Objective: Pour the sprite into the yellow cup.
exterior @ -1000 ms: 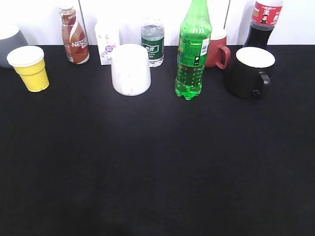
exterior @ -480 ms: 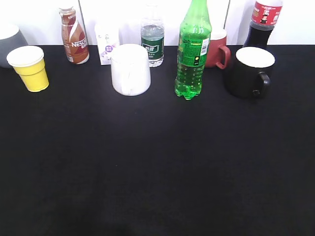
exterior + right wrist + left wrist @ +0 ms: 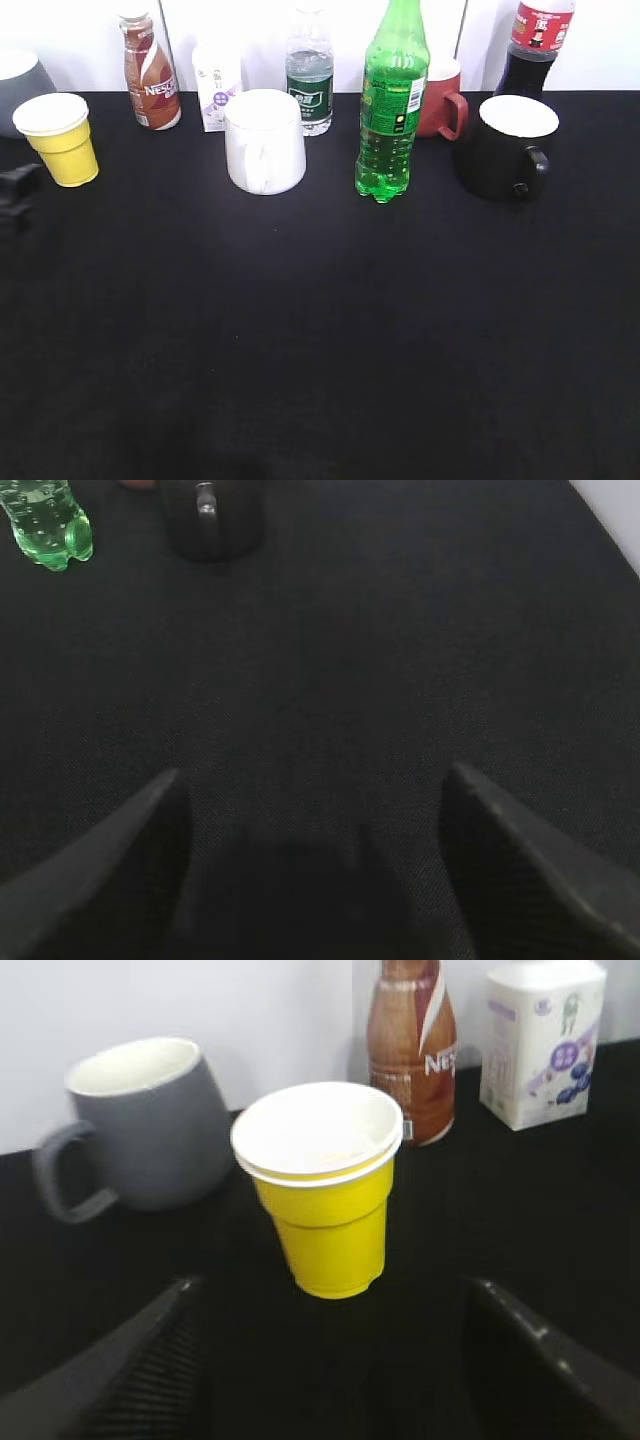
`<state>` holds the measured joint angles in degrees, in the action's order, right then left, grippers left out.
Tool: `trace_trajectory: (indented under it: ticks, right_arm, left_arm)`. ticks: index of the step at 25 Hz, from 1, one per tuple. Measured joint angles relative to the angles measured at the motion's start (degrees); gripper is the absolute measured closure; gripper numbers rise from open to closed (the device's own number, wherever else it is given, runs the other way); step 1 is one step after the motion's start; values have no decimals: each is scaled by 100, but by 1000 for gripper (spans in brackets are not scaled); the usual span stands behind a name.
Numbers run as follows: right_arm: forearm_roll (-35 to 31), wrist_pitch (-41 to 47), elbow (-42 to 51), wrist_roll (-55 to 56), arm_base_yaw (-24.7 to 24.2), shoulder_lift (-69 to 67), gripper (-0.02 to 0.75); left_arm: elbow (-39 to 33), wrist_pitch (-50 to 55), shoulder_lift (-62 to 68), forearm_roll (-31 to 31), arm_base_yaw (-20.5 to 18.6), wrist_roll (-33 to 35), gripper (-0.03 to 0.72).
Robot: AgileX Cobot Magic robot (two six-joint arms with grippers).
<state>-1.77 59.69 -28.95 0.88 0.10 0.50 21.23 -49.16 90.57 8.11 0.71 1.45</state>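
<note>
I expect the yellow cup (image 3: 335, 1235) to come up as a nested stack that stays together when I lift it, because a doubled white rim (image 3: 335, 1174) shows on it.
The sprite (image 3: 392, 105), a tall green bottle with a green and yellow label, stands upright at the back centre; its base shows in the right wrist view (image 3: 48, 525). The yellow cup (image 3: 62, 140) stands upright at the far left and fills the middle of the left wrist view (image 3: 322, 1190). My left gripper (image 3: 14, 195) (image 3: 330, 1310) is open and empty, just in front of the cup, apart from it. My right gripper (image 3: 310, 800) is open and empty over bare cloth, far short of the bottle; it is out of the exterior view.
Along the back stand a grey mug (image 3: 140, 1120), a brown Nescafe bottle (image 3: 151, 72), a white carton (image 3: 218, 88), a white mug (image 3: 265, 142), a small clear bottle (image 3: 309, 80), a red mug (image 3: 443, 98), a black mug (image 3: 508, 148) and a cola bottle (image 3: 535, 45). Black cloth (image 3: 320, 340) covers the table.
My left gripper has come into the exterior view at the far left edge, just in front of the yellow cup. Nothing on the table has moved.
</note>
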Motion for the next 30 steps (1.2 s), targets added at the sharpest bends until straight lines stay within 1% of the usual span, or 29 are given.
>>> trace_trajectory:
  ticks: [1, 3, 7, 11, 13, 19, 22, 25, 28, 30]
  right_arm:
    - [0, 0, 0, 0, 0, 0, 152]
    - [0, 0, 0, 0, 0, 0, 152]
    - [0, 0, 0, 0, 0, 0, 152]
    - [0, 0, 0, 0, 0, 0, 152]
    - [0, 0, 0, 0, 0, 0, 152]
    - [0, 0, 0, 0, 0, 0, 152]
    - [0, 0, 0, 0, 0, 0, 152]
    - [0, 0, 0, 0, 0, 0, 152]
    - [0, 0, 0, 0, 0, 0, 152]
    - [0, 0, 0, 0, 0, 0, 152]
  left_arm:
    - [123, -132, 302, -6, 0, -6, 36]
    - [370, -427, 919, -27, 0, -23, 19]
    - [1081, -715, 1797, -32, 0, -23, 17]
    - [1799, -754, 2460, -38, 0, -23, 17]
    - [2114, -787, 2688, -38, 0, -208, 17]
    - [2615, -1010, 3192, 21, 0, -312, 29]
    - [2649, -1330, 3194, 40, 0, -319, 65]
    - [2649, -1330, 3194, 108, 0, -324, 162]
    - [2649, -1330, 3194, 445, 0, -324, 245]
    - [2643, -1489, 3194, 578, 0, -324, 258]
